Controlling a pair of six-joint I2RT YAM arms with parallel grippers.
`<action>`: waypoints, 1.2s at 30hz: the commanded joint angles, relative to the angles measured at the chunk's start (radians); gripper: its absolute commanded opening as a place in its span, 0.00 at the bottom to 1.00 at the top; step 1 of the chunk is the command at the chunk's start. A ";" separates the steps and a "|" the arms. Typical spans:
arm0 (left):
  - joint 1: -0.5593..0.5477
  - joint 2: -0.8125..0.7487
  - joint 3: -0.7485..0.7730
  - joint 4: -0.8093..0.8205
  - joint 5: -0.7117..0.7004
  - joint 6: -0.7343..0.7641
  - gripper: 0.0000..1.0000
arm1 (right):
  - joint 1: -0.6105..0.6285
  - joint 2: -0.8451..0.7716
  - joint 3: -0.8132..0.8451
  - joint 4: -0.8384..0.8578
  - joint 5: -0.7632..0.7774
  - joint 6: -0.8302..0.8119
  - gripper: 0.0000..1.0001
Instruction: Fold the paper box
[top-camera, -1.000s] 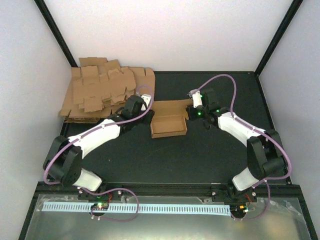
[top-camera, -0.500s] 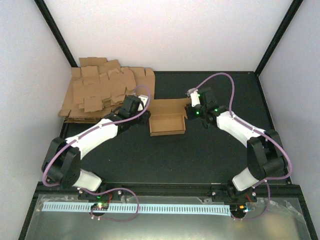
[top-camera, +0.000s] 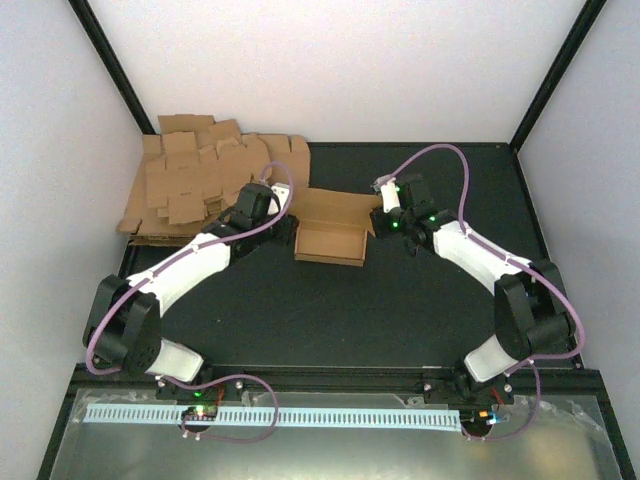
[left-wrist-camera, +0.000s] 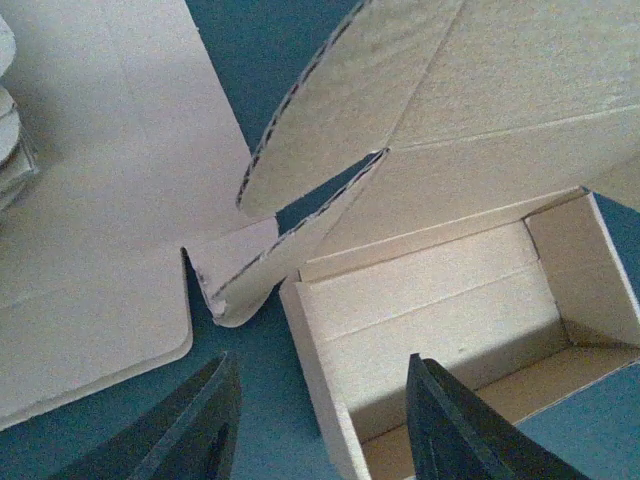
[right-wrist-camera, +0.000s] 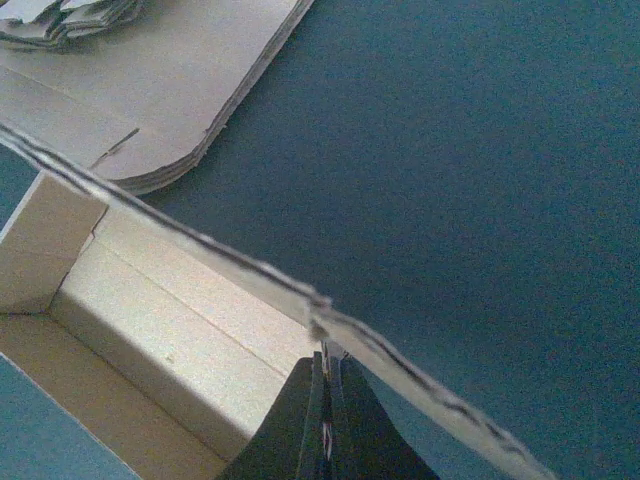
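Observation:
My left gripper should wait to close the lid, because the lid's side flap juts out past the tray's end. It should first pinch that flap and bring it in.
The paper box is a brown open tray in mid table, its lid flap raised at the back. In the left wrist view the tray fills the right side, and my left gripper stands open astride its left end wall, with a gap on each side. From above, that left gripper is at the box's left end. My right gripper is at the lid's right end. In its own view the right gripper is shut, its tips pinching the lid's thin edge.
A thick pile of flat brown cardboard sheets lies at the back left, close to the left arm; it also shows as the pile and the pile. White walls bound the dark table.
The box has slid a little left and back and turned slightly. The left gripper moved up and left with it; the right gripper shifted slightly back.

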 joint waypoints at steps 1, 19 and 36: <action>0.000 -0.009 0.039 0.022 0.019 0.035 0.52 | 0.011 0.004 0.041 -0.005 0.011 -0.018 0.02; 0.095 0.109 0.204 -0.041 0.263 0.277 0.59 | 0.013 0.024 0.069 -0.037 -0.012 -0.036 0.02; 0.095 0.171 0.249 -0.141 0.235 0.227 0.25 | 0.013 0.028 0.075 -0.041 -0.013 -0.032 0.02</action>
